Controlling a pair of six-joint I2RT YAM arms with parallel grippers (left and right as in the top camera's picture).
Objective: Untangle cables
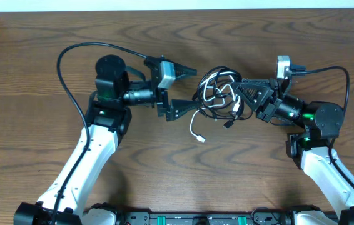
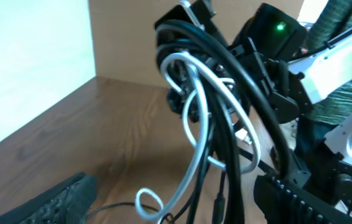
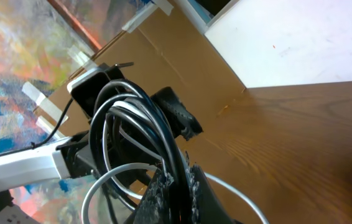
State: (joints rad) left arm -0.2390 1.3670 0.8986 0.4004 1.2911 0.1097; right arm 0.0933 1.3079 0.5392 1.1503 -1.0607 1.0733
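My left gripper should hold the bundle [image 1: 201, 95] before my right gripper opens to grab a loop, because white loops [image 1: 209, 94] are wrapped through the black cables in my right gripper.
A tangle of black and white cables [image 1: 219, 95] hangs at the table's middle, held up off the wood. My right gripper [image 1: 244, 87] is shut on the black cables [image 3: 175, 167] of the bundle, with white loops [image 3: 111, 180] beside its fingers. My left gripper [image 1: 186, 89] is open, its two fingers spread just left of the bundle. In the left wrist view the cables [image 2: 216, 118] hang between its fingers [image 2: 176, 202] without being pinched. A white cable end [image 1: 198, 134] trails down onto the table.
The wooden table [image 1: 39, 37] spreads all round. A white wall stands at the far side. Each arm's own black cord [image 1: 70, 56] arcs over the table beside its base.
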